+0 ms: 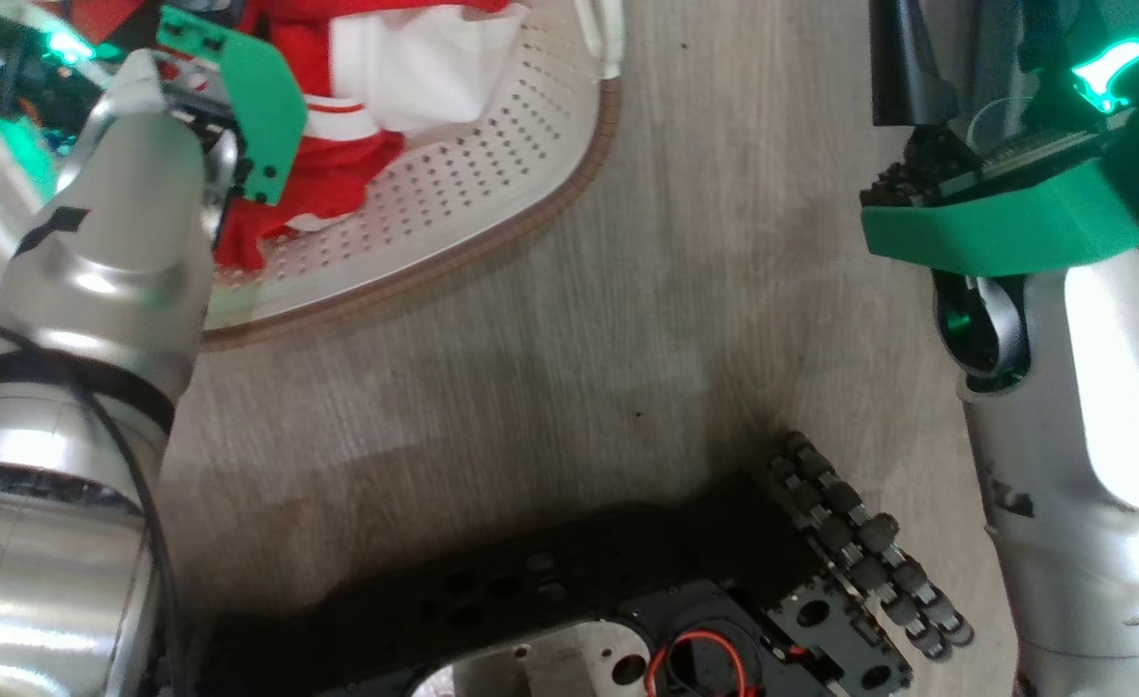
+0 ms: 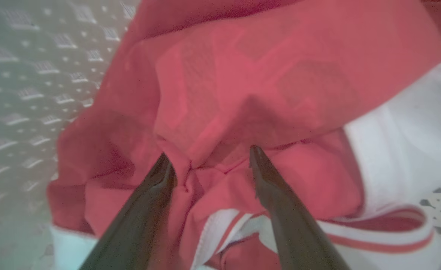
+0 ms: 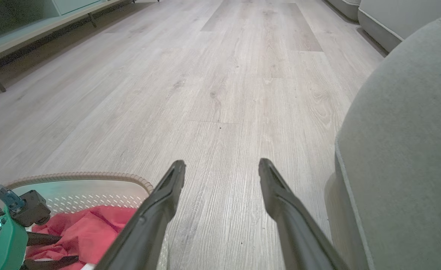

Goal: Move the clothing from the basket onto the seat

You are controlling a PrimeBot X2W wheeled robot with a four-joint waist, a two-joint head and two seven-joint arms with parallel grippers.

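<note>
White ends stick out on both sides of the red fold, so the clothing will hang down on both sides of the robot's left gripper when the robot lifts.
The basket stands on the floor at the upper left of the head view, with the red and white clothing heaped inside it. My left arm reaches down into it. In the left wrist view my left gripper is open, both fingertips pressed into a fold of red clothing, with white cloth to the right. My right gripper hangs open over bare floor with nothing between its fingers. It is between the basket at lower left and the grey-green seat at right.
My dark wheeled base fills the bottom of the head view. Pale wood floor stretches ahead between basket and seat. A low cabinet on legs runs along the far left, and more grey upholstery stands at the far right.
</note>
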